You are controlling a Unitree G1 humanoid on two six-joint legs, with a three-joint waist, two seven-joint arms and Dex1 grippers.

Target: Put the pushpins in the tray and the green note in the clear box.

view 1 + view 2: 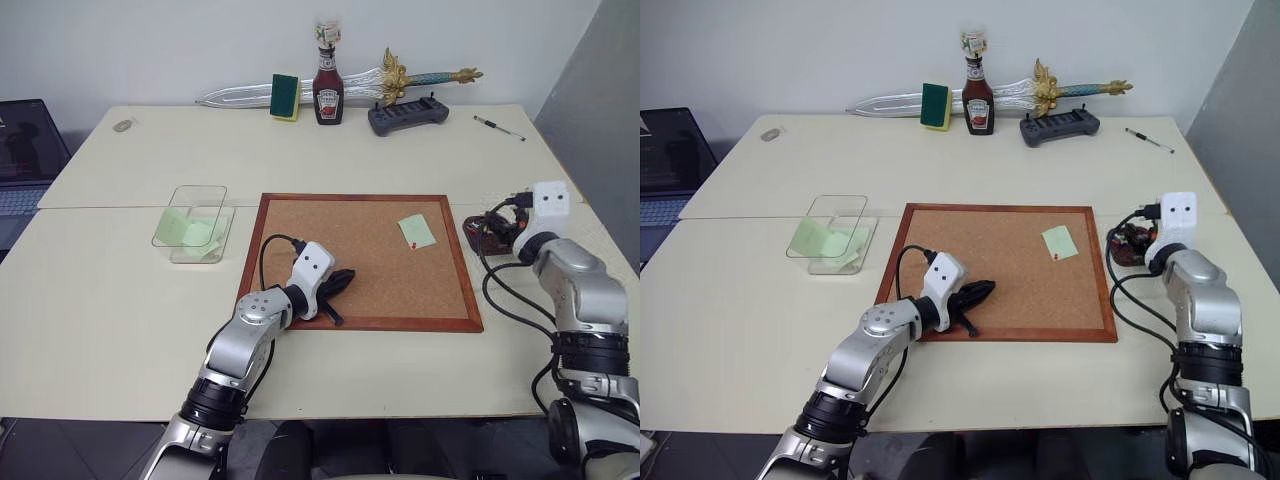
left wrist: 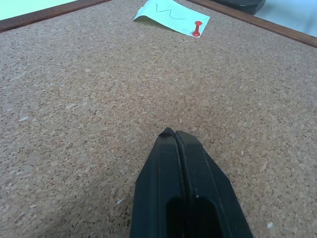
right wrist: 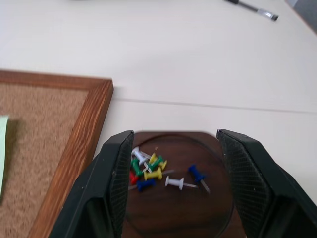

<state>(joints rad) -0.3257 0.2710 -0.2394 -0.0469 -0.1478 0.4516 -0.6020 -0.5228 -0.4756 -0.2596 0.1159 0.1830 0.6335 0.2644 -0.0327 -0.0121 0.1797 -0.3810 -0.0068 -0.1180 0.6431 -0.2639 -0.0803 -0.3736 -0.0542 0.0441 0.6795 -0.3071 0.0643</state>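
Only the red pushpin [image 1: 414,246] can be seen in the green note [image 1: 418,230], so the note will come off the board when I pull the pushpin out.
A pale green note [image 1: 417,231] lies on the right part of the cork board [image 1: 350,250], held by a red pushpin [image 2: 197,29] at its lower corner. The clear box [image 1: 218,203] stands left of the board with pale green papers inside. Just right of the board sits the dark reddish-brown tray [image 3: 198,208], holding several coloured pushpins [image 3: 148,168]. My right gripper [image 3: 173,134] hovers open over the tray with nothing between its fingers. My left gripper [image 2: 171,136] is shut and empty, low over the board's near left part.
Along the far table edge lie a toy sword [image 1: 350,85], a green-and-yellow sponge [image 1: 285,97], a ketchup bottle [image 1: 328,85], a black device [image 1: 407,116] and a pen [image 1: 499,127]. A laptop [image 1: 25,160] sits at the far left.
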